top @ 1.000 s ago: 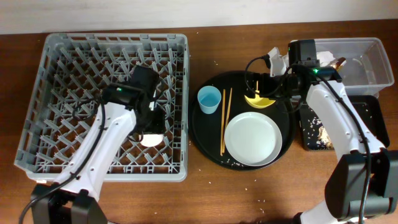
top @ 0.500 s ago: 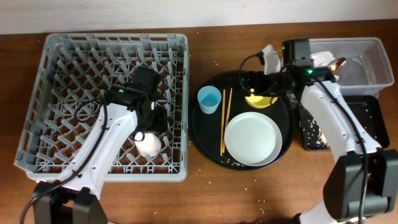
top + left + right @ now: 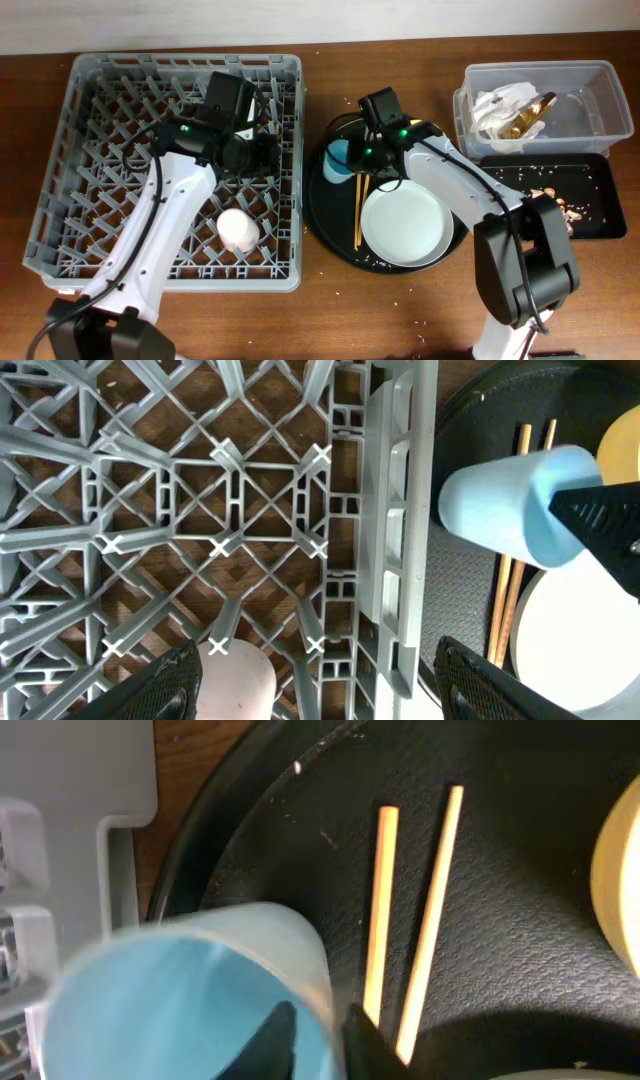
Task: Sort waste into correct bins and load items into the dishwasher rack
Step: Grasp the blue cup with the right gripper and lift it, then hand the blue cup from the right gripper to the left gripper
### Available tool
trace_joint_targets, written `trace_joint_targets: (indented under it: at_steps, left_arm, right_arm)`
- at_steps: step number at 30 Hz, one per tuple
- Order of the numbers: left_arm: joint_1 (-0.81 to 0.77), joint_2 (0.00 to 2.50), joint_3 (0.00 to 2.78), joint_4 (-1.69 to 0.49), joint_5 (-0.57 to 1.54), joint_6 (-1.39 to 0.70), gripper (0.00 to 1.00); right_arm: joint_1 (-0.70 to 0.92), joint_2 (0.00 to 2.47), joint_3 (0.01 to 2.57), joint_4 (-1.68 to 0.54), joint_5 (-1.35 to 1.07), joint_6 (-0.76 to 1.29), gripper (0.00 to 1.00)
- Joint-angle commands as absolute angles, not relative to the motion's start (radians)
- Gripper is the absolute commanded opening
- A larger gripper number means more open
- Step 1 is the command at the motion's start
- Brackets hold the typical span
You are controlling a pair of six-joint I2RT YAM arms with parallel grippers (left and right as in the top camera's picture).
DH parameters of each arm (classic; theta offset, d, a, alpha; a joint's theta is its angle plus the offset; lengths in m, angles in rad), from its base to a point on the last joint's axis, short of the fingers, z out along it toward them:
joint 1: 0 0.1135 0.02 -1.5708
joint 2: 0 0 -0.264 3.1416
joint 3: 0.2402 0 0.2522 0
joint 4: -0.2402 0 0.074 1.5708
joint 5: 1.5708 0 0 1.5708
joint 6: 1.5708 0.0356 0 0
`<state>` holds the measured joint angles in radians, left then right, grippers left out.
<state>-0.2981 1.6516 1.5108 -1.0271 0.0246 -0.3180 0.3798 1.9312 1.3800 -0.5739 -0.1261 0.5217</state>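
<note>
I should take the cup's base (image 3: pixel 457 505) with my left gripper and put the cup rim down in the rack, because my right gripper is holding the blue cup by its rim (image 3: pixel 545 510).
The blue cup (image 3: pixel 334 160) stands at the left of the black round tray (image 3: pixel 325 215), and my right gripper (image 3: pixel 355 158) is shut on it. In the right wrist view one finger is inside the blue cup (image 3: pixel 180 1000) and the other outside, pinching the rim at my right gripper (image 3: pixel 320 1032). Two chopsticks (image 3: pixel 359 205) and a white plate (image 3: pixel 405 225) lie on the tray. A white cup (image 3: pixel 238 229) sits upside down in the grey dishwasher rack (image 3: pixel 90 230). My left gripper (image 3: pixel 262 152) hangs open and empty over the rack's right side (image 3: pixel 390 560), with the white cup (image 3: pixel 235 682) by its left finger.
A clear bin (image 3: pixel 590 75) at the back right holds crumpled waste (image 3: pixel 510 108). A black bin (image 3: pixel 590 205) in front of it holds food scraps. A yellow item (image 3: pixel 620 450) lies on the tray beyond the plate. Crumbs dot the wooden table.
My right arm swung left from the clear bin, leaving the white wrapper there, and shut on the blue cup's rim. My left gripper left the white cup in the rack and moved away.
</note>
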Motion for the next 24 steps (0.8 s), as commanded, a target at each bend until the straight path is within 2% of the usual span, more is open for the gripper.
trace_joint_targets:
  at_steps: [1,3,4,5,6,8,9,11,13,15,17,24]
  left_arm:
    - [-0.286,1.672,1.523,-1.023,0.064,-0.328,0.76]
    - [-0.252,1.672,1.523,-1.021,0.163,-0.328,0.77]
    - [-0.223,1.672,1.523,-1.021,0.235,-0.327,0.81]
    - [-0.189,1.672,1.523,-1.021,0.308,-0.325,0.92]
    - [-0.14,1.672,1.523,-1.013,0.442,-0.282,0.99]
    - [-0.078,1.672,1.523,-1.002,0.647,-0.22,0.99]
    - [-0.021,1.672,1.523,-0.994,0.855,-0.148,0.99]
    - [0.043,1.679,1.522,-0.992,1.109,-0.055,0.99]
    - [0.077,1.694,1.52,-0.99,1.267,-0.004,0.99]
    - [0.115,1.746,1.52,-0.99,1.512,0.089,0.99]
    - [0.116,1.794,1.52,-0.992,1.574,0.122,0.99]
    - [0.099,1.857,1.52,-0.991,1.574,0.122,0.99]
  right_arm:
    - [0.377,1.901,1.387,-0.579,-0.13,0.532,0.04]
    - [0.347,1.835,1.387,-0.579,-0.2,0.529,0.04]
    - [0.324,1.797,1.387,-0.575,-0.275,0.529,0.04]
    - [0.306,1.768,1.387,-0.558,-0.374,0.51,0.04]
    - [0.289,1.745,1.387,-0.519,-0.517,0.497,0.04]
    - [0.278,1.739,1.387,-0.438,-0.701,0.487,0.04]
    - [0.274,1.74,1.386,-0.326,-0.885,0.471,0.04]
    - [0.275,1.74,1.386,-0.134,-1.084,0.463,0.04]
    - [0.275,1.74,1.386,-0.039,-1.1,0.516,0.04]
    - [0.278,1.74,1.386,-0.018,-1.1,0.533,0.04]
    - [0.289,1.74,1.386,-0.009,-1.1,0.533,0.04]
    - [0.367,1.784,1.386,0.035,-1.012,0.559,0.04]
